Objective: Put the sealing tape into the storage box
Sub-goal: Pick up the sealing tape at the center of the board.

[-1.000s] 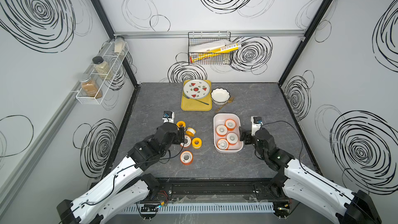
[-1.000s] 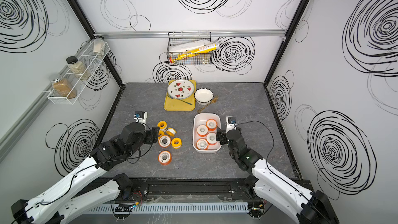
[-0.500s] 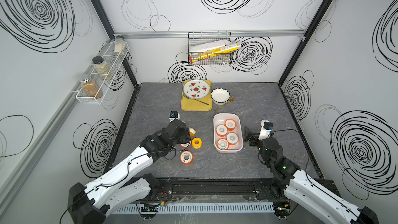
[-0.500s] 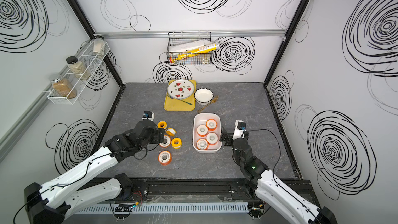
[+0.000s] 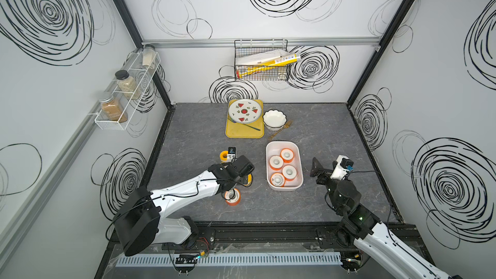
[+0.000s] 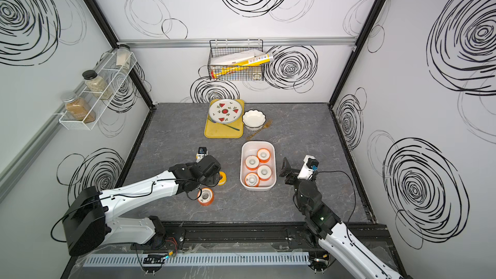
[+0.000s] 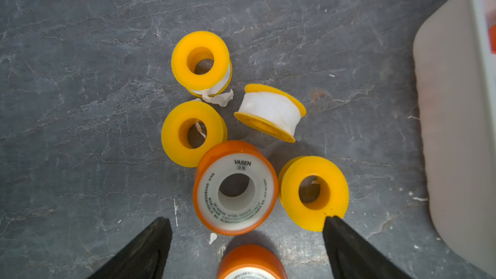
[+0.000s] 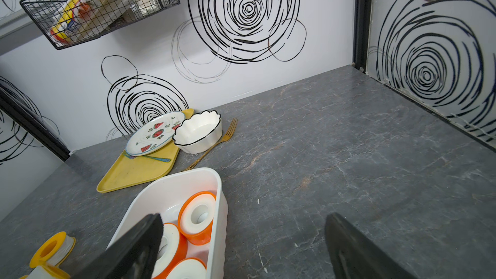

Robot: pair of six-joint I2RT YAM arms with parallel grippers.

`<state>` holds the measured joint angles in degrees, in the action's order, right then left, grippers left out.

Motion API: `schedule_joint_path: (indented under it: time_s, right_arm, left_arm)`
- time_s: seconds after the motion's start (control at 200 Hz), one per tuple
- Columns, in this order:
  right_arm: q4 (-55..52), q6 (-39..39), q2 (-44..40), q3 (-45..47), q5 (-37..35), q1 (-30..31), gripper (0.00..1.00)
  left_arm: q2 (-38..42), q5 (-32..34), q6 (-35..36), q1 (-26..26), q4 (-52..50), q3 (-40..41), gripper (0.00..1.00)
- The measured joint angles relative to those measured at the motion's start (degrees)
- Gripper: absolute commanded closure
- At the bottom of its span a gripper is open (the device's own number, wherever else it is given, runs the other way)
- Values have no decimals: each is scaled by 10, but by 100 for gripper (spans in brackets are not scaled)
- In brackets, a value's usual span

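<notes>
The storage box (image 5: 284,165) is between my right gripper and the loose spools, so my left gripper should pick up the orange spool (image 7: 236,188) from among the yellow spools.
The white storage box (image 5: 284,146) sits mid-table and holds several orange spools of sealing tape (image 5: 283,167). Loose spools lie to its left: two orange ones (image 5: 232,197) and yellow ones (image 5: 223,155). The left wrist view shows the cluster: two orange spools (image 7: 235,187), yellow spools (image 7: 200,60) flat on the table and one yellow spool (image 7: 271,112) on its side. My left gripper (image 7: 246,220) hovers open above them, holding nothing. Just right of the box (image 8: 188,175), my right gripper (image 8: 243,216) is open and empty.
At the back stand a yellow tray (image 5: 243,132) with a watermelon plate (image 5: 244,111), a white scalloped bowl (image 5: 274,119) and a gold fork (image 5: 280,129). A wire basket (image 5: 261,63) hangs on the back wall, a spice rack (image 5: 126,95) on the left wall.
My left arm has moved right over the loose spools and its jaws have spread wider. My right arm has drawn back to the right, away from the box.
</notes>
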<state>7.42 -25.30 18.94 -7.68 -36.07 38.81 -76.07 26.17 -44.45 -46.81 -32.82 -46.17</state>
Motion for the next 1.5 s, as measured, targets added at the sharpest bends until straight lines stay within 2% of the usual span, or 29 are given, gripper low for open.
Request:
schedule_joint_path:
  time_s: [0.471, 0.876, 1.502]
  right_arm:
    - [-3, -7, -2, 0, -6, 0, 1]
    - [-6, -9, -4, 0, -12, 0, 1]
    - [-10, -11, -10, 1, -14, 0, 1]
  left_arm:
    - [-45, 4, -11, 0, 19, 31, 12]
    - [-70, -1, -10, 0, 30, 33, 13]
    - [-115, 25, -8, 1, 30, 18, 13]
